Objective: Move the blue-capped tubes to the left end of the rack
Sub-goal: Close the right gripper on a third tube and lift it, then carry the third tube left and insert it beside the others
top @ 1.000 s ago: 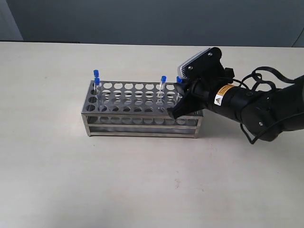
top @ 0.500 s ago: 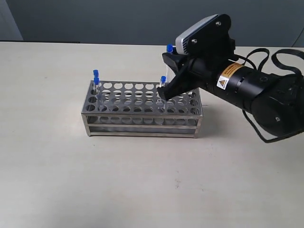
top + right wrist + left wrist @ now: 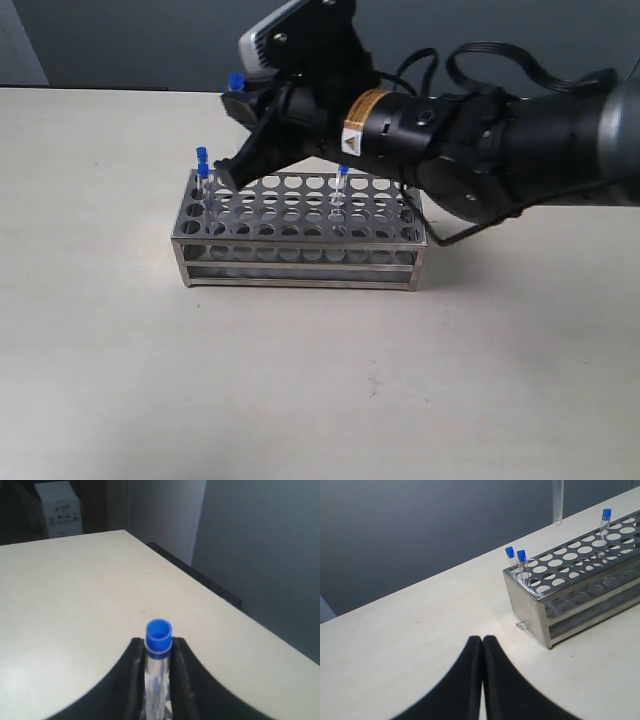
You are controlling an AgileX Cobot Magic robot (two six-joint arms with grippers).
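I can see the held tube (image 3: pixel 237 82) is upright and the hole (image 3: pixel 193 211) beside the paired tubes is open, so I should keep lowering my right gripper to that hole and release the tube inside.
The silver rack (image 3: pixel 300 248) stands mid-table. Two blue-capped tubes (image 3: pixel 202 165) stand in holes at its left end and a third (image 3: pixel 343 175) stands right of the middle. My right gripper (image 3: pixel 240 115) hovers above the rack's left part, shut on the fourth tube, whose blue cap (image 3: pixel 236 82) sticks up. The right wrist view shows that tube (image 3: pixel 158 667) pinched between the fingers of the right gripper (image 3: pixel 159 647). In the left wrist view my left gripper (image 3: pixel 483 639) is shut with nothing in it, short of the rack (image 3: pixel 525 605); the held tube's clear bottom (image 3: pixel 557 505) hangs above.
The right arm's dark body (image 3: pixel 470 140) and cables reach over the rack's right half. The beige table (image 3: pixel 300 380) ends at a dark wall behind. A white box (image 3: pixel 60 510) stands far off in the right wrist view.
My right gripper has lifted a blue-capped tube out of the rack's right end and carried it left, above the rack, to over the left part.
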